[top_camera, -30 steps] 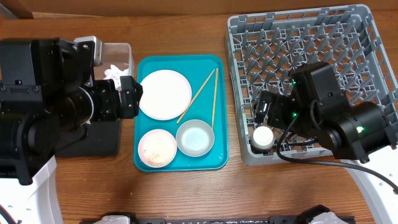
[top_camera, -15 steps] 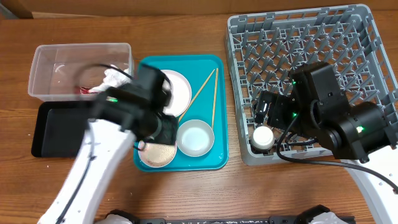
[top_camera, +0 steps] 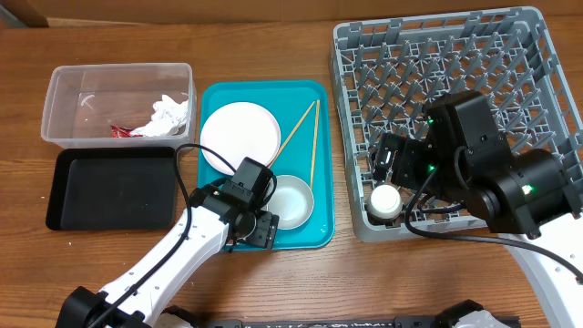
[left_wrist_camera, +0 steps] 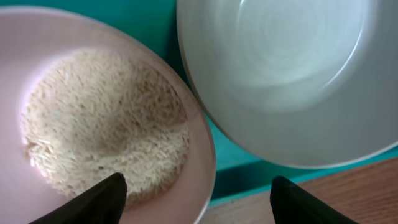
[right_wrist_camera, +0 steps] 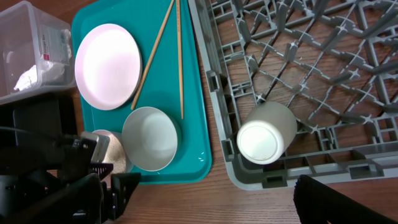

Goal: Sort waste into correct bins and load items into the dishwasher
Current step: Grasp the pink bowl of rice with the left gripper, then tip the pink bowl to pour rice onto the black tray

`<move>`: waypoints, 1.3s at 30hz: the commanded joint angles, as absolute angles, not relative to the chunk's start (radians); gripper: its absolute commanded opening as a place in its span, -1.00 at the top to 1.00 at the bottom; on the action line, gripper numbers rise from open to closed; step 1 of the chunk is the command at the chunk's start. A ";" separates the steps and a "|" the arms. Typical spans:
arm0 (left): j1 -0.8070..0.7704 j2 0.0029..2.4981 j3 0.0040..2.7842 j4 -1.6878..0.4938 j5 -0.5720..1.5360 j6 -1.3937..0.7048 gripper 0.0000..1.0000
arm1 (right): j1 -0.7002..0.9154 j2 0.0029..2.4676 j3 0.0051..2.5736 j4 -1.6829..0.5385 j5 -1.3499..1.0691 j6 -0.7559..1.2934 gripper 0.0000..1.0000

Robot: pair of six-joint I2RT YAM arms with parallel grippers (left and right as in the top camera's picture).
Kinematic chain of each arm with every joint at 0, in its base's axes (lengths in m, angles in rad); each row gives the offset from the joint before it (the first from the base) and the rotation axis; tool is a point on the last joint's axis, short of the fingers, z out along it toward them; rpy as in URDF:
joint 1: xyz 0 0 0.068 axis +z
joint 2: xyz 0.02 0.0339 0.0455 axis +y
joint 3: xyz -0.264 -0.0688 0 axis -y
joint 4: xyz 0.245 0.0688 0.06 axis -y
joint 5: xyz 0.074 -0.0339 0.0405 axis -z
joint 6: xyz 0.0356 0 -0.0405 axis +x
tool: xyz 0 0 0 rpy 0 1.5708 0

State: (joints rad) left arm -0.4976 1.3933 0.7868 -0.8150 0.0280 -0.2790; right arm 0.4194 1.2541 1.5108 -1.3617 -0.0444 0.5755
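The small pinkish bowl has a heap of rice (left_wrist_camera: 112,121) in it. My left gripper should take hold of the bowl's rim and tip the rice into the black tray (top_camera: 111,189) before loading.
My left gripper (left_wrist_camera: 199,199) is open and straddles the near rim of the small pinkish bowl (left_wrist_camera: 37,37), which holds a heap of rice grains (left_wrist_camera: 106,118). In the overhead view the gripper (top_camera: 253,230) covers that bowl. The grey bowl (top_camera: 293,196), large white plate (top_camera: 240,137) and two chopsticks (top_camera: 296,137) lie on the teal tray (top_camera: 219,91). The napkin (top_camera: 168,114) and red wrapper (top_camera: 120,131) lie in the clear tub (top_camera: 64,87). My right gripper (top_camera: 390,162) is open and empty high above the white cup (top_camera: 384,200), which lies in the grey rack (top_camera: 537,91).
The black tray (top_camera: 109,187) sits in front of the clear tub at the left and holds nothing. A few loose grains lie on the teal tray near the bowl (right_wrist_camera: 149,138). Bare wooden table runs along the front edge.
My left arm has swung from over the bins at the left down to the front of the teal tray, onto the small pinkish bowl. The right arm has not moved.
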 commanded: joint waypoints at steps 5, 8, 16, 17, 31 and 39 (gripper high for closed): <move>-0.498 1.417 0.752 -0.794 -0.011 -0.237 -0.12 | 0.422 1.248 1.511 -1.357 -0.035 0.569 -1.00; -0.498 1.458 0.739 -0.773 -0.013 -0.235 0.00 | 0.421 1.248 1.511 -1.357 -0.035 0.569 -1.00; -0.498 1.547 0.761 -0.781 -0.036 -0.236 0.92 | 0.422 1.248 1.511 -1.357 -0.035 0.569 -1.00; -0.498 1.544 0.769 -0.789 -0.038 -0.236 0.92 | 0.421 1.248 1.511 -1.357 -0.035 0.569 -1.00; -0.498 1.541 0.833 -0.841 -0.033 -0.244 0.00 | 0.422 1.248 1.511 -1.357 -0.035 0.569 -1.00; -0.498 1.541 0.834 -0.852 -0.034 -0.255 0.92 | 0.421 1.248 1.511 -1.357 -0.035 0.569 -1.00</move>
State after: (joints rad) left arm -0.4976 1.5326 0.8211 -0.8501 -0.0528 -0.2401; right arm 0.4194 1.2541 1.5108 -1.3621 -0.0444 0.5758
